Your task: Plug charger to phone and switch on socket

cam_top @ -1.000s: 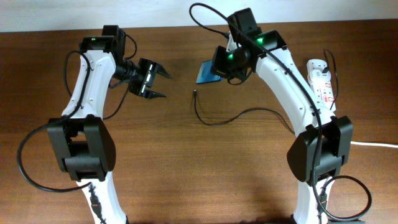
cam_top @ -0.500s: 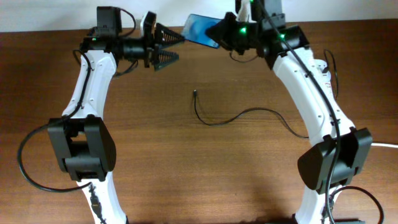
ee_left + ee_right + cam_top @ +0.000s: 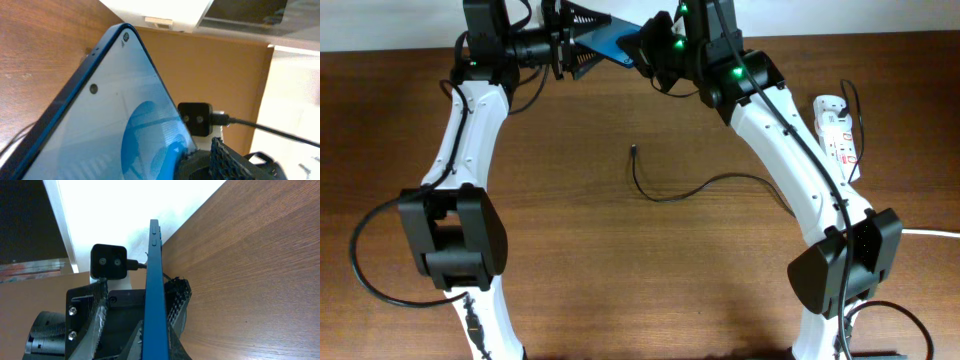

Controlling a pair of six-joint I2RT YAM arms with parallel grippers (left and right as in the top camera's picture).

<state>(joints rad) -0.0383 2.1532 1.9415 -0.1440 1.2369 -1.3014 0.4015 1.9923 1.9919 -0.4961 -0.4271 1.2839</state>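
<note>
The phone [image 3: 607, 39] is in my right gripper and the charger's plug [image 3: 634, 151] lies free, so my left gripper should take the phone first. Then my right gripper should get the plug.
The phone [image 3: 618, 42], blue screen lit, is held in the air over the table's far edge, between both grippers. My right gripper [image 3: 650, 52] is shut on its right end; in the right wrist view the phone [image 3: 154, 270] stands edge-on in the jaws. My left gripper [image 3: 600, 40] is open, its fingers spread above and below the phone's left end. The screen [image 3: 110, 125] fills only the lower left part of the left wrist view. The charger [image 3: 670, 190], a thin black cable, lies curved mid-table, its plug tip [image 3: 634, 151] free. The white socket [image 3: 838, 128] lies at the right edge.
The socket's thick white cord [image 3: 930, 232] runs off to the right. A white wall [image 3: 880, 15] lies behind the table's far edge. Both arm bases stand at the near edge, with black robot cables looping beside them.
The right gripper raised the phone higher and carried it left to the far edge. The left gripper swung up and turned to face it, and now straddles the phone's end.
</note>
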